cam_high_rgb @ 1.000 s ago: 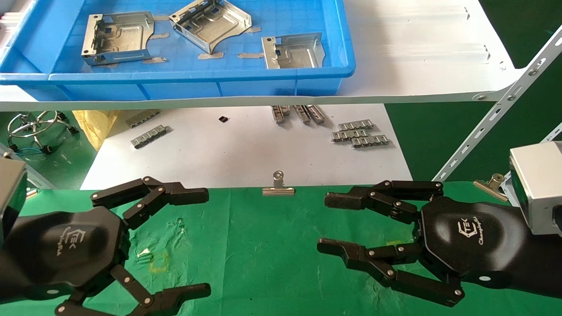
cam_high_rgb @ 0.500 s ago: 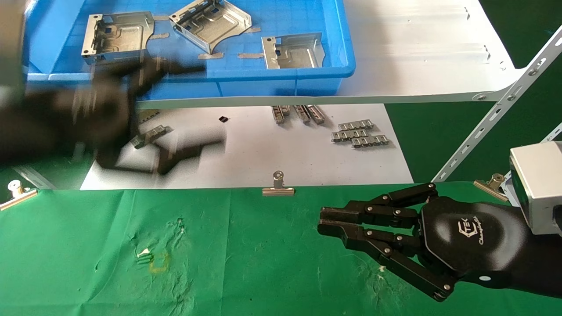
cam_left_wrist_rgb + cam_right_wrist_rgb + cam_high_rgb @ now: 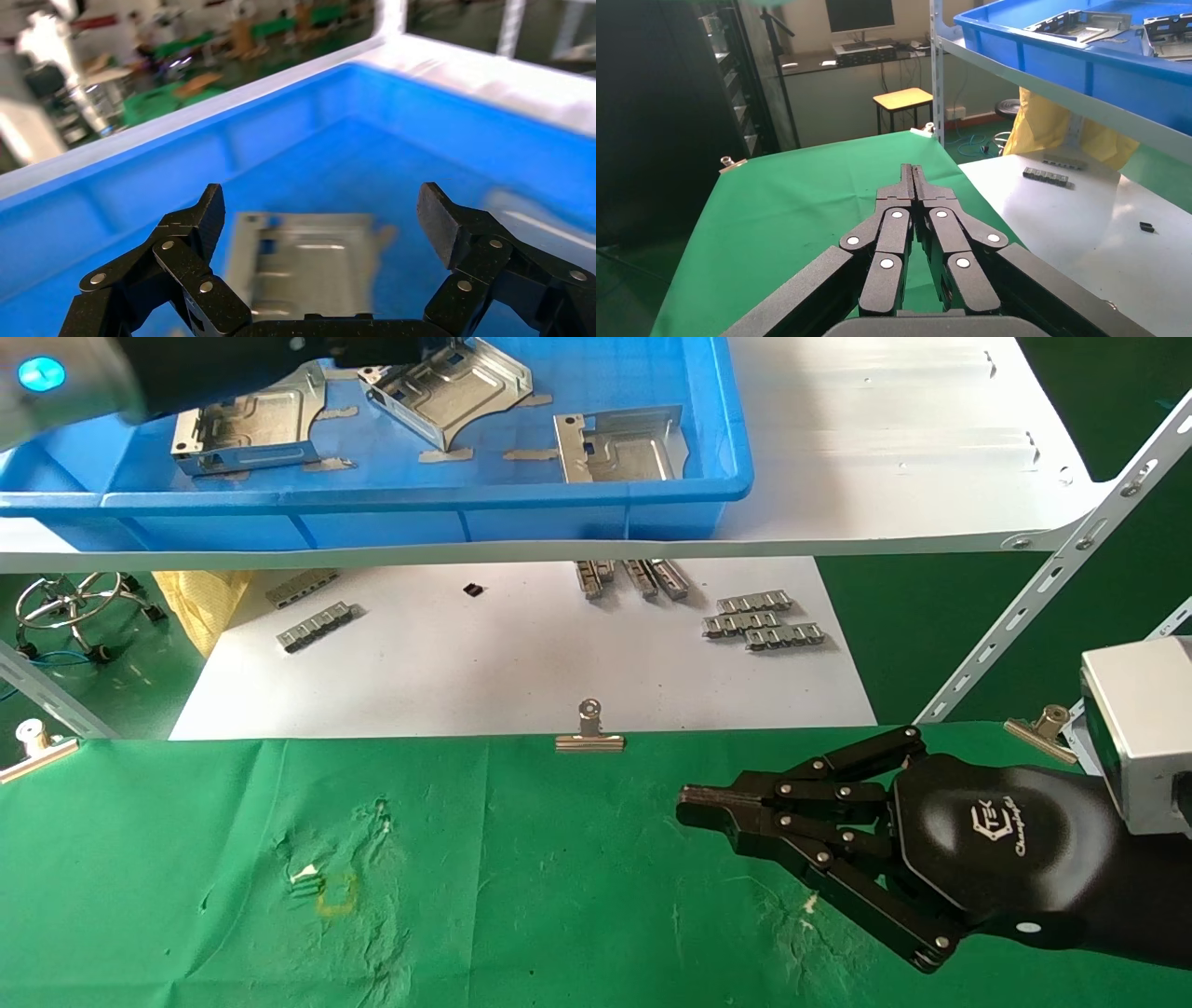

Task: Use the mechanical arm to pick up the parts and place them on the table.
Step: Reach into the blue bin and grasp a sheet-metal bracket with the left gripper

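Observation:
Ragged pale strips (image 3: pixel 447 455) show next to the middle part (image 3: pixel 455 391), so I should expect more strips to be hidden under it and to stay in the bin when I lift it.
Three silver-grey parts lie in the blue bin (image 3: pixel 419 514) on the shelf: left part (image 3: pixel 247 430), middle part (image 3: pixel 456 388), right part (image 3: pixel 619 447). My left arm, with its blue-lit ring (image 3: pixel 42 374), reaches over the bin's left end at the top edge of the head view. My left gripper (image 3: pixel 323 210) is open and empty, hovering above one blurred part (image 3: pixel 309 267) that lies between its fingers. My right gripper (image 3: pixel 689 798) is shut and empty, well up over the green table (image 3: pixel 521 896); it also shows in the right wrist view (image 3: pixel 913 172).
The bin stands on a white shelf board (image 3: pixel 885 449) held by a slanted metal strut (image 3: pixel 1052 589). Below it lies a white sheet (image 3: pixel 521 672) with small ridged strips (image 3: pixel 764 621). Binder clips (image 3: pixel 589 733) hold the cloth's far edge.
My left gripper has risen from over the green cloth up and away into the blue bin. My right gripper has gone from open to shut, staying in place.

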Tool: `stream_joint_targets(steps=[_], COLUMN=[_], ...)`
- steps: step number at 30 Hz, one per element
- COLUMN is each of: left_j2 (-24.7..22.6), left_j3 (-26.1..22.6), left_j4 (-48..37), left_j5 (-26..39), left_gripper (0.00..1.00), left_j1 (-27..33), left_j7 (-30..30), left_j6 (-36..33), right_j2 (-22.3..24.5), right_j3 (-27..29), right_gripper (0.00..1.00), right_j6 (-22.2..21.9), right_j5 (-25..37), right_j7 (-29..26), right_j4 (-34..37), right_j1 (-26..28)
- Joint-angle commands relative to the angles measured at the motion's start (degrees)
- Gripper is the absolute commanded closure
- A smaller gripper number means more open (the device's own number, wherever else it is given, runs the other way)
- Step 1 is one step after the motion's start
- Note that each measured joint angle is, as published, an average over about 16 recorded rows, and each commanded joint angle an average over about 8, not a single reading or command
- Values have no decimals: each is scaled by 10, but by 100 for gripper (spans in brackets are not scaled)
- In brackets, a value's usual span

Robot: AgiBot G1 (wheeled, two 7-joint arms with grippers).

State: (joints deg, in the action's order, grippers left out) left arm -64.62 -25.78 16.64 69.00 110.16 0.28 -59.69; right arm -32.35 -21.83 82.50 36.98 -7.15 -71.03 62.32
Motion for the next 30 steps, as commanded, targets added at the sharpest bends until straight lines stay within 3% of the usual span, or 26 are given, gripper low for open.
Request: stream_joint_targets(steps=[1,4,11,12,22,30], left_j2=[-25,-48,-82,-85,-100,-100], left_j3=[-9,-21,-42,-44,-59,-65], left_j4=[-46,-85,-142,-148,-174,-176], left_j5=[19,38,70,74,94,103], left_gripper=[0,4,90,98,100,100], left_j1=[25,47,78,80,93,91], left_j7=[11,19,18,16,-12,-25], left_j6=[35,61,101,104,126,144], right_j2=[0,0,0,0,0,0], right_j3=[0,0,0,0,0,0], right_gripper=[100,100,100,100,97,1], right_j6=[0,0,0,0,0,0], right_j5=[0,0,0,0,0,0], right_j7=[0,0,0,0,0,0], right_j4=[0,0,0,0,0,0], right_j1=[0,0,0,0,0,0])
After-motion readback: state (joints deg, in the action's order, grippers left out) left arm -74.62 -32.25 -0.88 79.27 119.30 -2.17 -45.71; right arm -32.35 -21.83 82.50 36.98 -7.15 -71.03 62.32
